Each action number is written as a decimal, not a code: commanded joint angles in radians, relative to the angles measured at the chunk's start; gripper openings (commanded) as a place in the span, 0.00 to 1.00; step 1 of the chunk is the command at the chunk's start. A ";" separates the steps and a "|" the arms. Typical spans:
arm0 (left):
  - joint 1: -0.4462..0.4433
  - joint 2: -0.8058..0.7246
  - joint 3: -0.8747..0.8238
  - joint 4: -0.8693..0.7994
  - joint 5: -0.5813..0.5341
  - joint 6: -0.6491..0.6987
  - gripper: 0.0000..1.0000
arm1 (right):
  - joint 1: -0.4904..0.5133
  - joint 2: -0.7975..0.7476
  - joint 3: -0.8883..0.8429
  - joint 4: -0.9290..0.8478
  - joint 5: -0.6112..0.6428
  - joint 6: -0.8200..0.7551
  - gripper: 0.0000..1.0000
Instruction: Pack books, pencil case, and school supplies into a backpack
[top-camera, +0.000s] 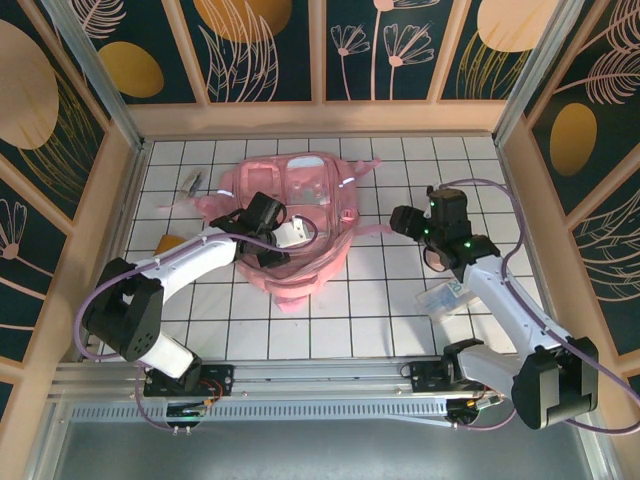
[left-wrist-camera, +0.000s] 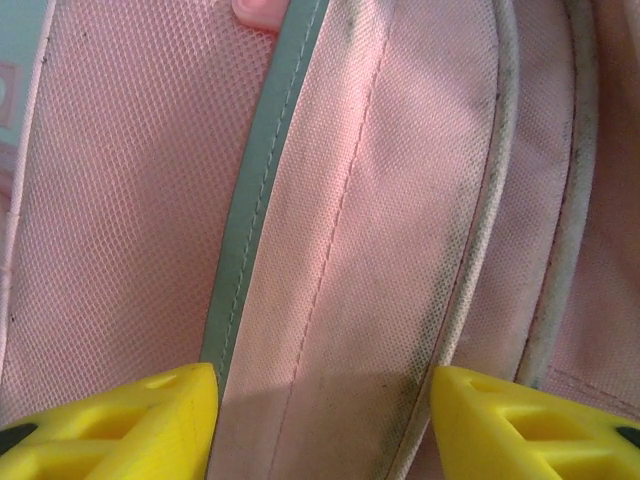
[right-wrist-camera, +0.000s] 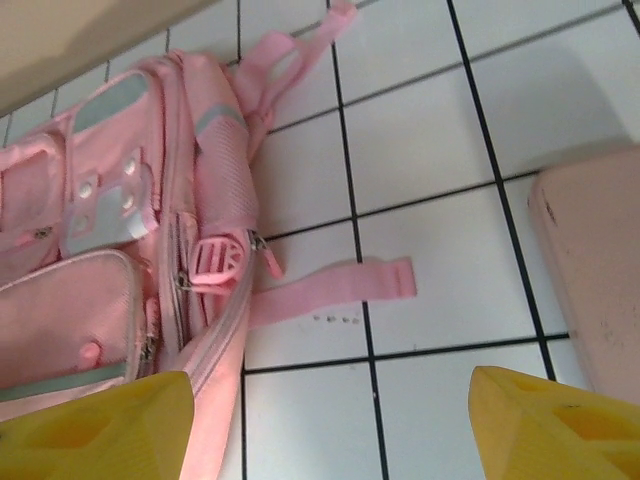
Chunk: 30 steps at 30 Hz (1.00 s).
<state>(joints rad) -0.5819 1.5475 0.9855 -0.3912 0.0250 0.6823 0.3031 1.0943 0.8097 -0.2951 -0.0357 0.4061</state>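
Note:
My right gripper should come in and grab the zipper pull (right-wrist-camera: 203, 288), because the zipper pull is next to the side buckle (right-wrist-camera: 218, 259), on the other side of the backpack from my left gripper.
The pink backpack (top-camera: 310, 190) lies flat in the middle of the tiled table, its front pockets facing up. My left gripper (top-camera: 283, 238) is pressed down close over its near part. In the left wrist view pink mesh fabric and a pale strip (left-wrist-camera: 250, 220) of the backpack (left-wrist-camera: 380, 200) run between the spread yellow fingers (left-wrist-camera: 140, 420), and the left gripper (left-wrist-camera: 320, 400) is open. My right gripper (top-camera: 402, 222) hovers right of the bag, open (right-wrist-camera: 330, 420) over bare tile, with the backpack (right-wrist-camera: 130, 230) and a loose pink strap (right-wrist-camera: 340, 290) ahead to its left. An orange pad (top-camera: 168, 243) and a small grey-white piece (top-camera: 190, 182) lie left of the bag. The dark blue book is out of view.
A translucent pale pouch (top-camera: 445, 297) lies under the right forearm. A pale pink flat object with a rounded corner (right-wrist-camera: 590, 270) sits at the right edge of the right wrist view. Wooden frame walls (top-camera: 120, 200) enclose the table on three sides.

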 joint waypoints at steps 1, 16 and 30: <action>-0.005 0.024 -0.041 0.019 0.054 0.046 0.60 | 0.007 0.021 0.043 -0.004 -0.003 -0.055 0.73; -0.004 0.060 -0.037 0.127 -0.123 0.131 0.00 | 0.076 0.104 -0.048 0.332 -0.368 -0.803 0.72; -0.006 -0.270 -0.067 0.149 0.098 0.050 0.00 | 0.074 0.534 0.233 0.240 -0.513 -1.450 0.59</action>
<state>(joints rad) -0.5838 1.3132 0.9218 -0.2932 0.0307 0.7647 0.3740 1.5951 1.0115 -0.1192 -0.5434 -0.9447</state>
